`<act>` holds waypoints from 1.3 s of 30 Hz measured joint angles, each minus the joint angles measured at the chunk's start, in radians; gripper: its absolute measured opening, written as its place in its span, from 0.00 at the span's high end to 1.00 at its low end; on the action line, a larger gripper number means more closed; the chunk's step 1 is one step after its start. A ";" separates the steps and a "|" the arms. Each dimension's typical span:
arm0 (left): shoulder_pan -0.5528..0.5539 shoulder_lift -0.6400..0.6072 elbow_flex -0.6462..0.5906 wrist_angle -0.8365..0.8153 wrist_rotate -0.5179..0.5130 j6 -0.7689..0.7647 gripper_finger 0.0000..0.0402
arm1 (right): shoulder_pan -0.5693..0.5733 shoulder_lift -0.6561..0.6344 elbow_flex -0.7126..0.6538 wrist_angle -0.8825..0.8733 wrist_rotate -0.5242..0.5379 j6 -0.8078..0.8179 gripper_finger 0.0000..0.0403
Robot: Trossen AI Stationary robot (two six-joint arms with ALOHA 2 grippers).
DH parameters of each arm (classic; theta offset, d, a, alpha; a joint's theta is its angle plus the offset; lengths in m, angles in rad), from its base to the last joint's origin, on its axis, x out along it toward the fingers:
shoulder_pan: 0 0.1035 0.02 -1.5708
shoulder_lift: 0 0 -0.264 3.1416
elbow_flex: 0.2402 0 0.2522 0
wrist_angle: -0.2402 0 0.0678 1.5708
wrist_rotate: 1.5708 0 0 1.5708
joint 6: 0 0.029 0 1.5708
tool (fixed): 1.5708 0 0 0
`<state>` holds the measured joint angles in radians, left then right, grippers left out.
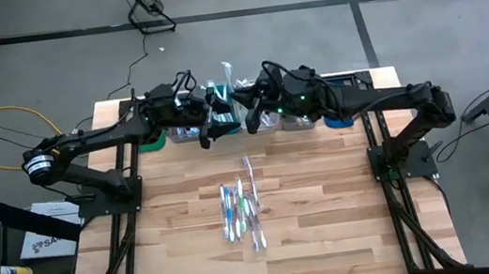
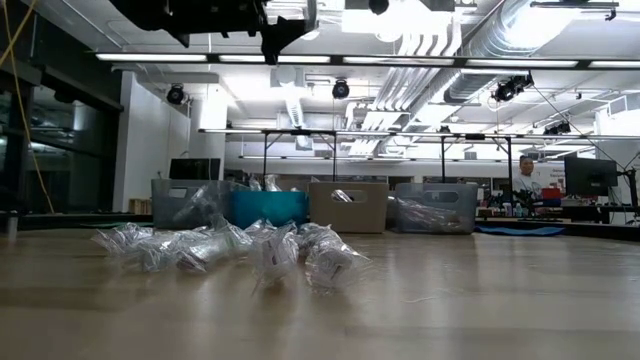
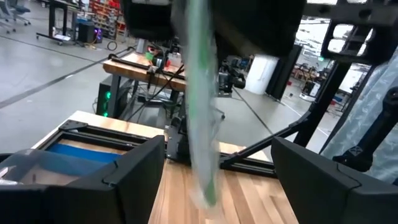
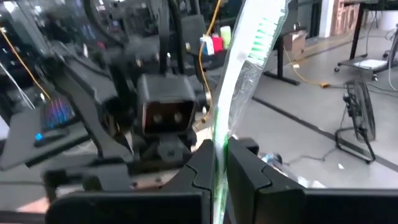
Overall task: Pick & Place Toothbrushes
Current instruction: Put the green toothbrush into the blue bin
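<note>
The green toothbrush is in my right gripper, but the teal bin (image 1: pixel 222 93) is near my left gripper, which should take over the toothbrush (image 3: pixel 208 165) and put it there.
My right gripper (image 4: pixel 221 149) is shut on a green toothbrush (image 4: pixel 249 56) in a clear wrapper, held high over the row of bins at the table's far edge. My left gripper (image 3: pixel 217 155) is open. Its two fingers stand on either side of that same toothbrush (image 3: pixel 202 124) without touching it. In the high view the left gripper (image 1: pixel 208 127) and the right gripper (image 1: pixel 248 115) face each other closely. A pile of wrapped toothbrushes (image 1: pixel 240 213) lies flat on the middle of the table, also seen as the pile (image 2: pixel 240 250) in the low view. My right gripper pinches the wrapped toothbrush's handle (image 4: pixel 219 134) between its two fingers, which lie across it. The bristle end (image 4: pixel 264 31) sticks out well beyond the fingers, and a shorter stretch of the handle runs back between them. The toothbrush is lifted clear of the table and bins.
Bins stand in a row along the far edge: grey (image 2: pixel 185 205), teal (image 2: pixel 268 208), tan (image 2: pixel 347 207) and clear (image 2: pixel 435 208). The arms' stands flank the table at left (image 1: pixel 109 188) and right (image 1: pixel 403 154). Bare wood lies near the front edge (image 1: pixel 262 272).
</note>
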<state>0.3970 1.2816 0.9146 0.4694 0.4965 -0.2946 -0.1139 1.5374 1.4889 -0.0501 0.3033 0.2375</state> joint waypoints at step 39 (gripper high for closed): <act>0.002 -0.001 0.000 -0.001 0.040 0.003 0.97 | 0.029 0.009 -0.001 -0.043 0.013 0.094 0.78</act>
<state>0.3992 1.2808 0.9146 0.4683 0.5365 -0.2920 -0.0849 1.5467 1.4876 -0.0933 0.3168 0.3312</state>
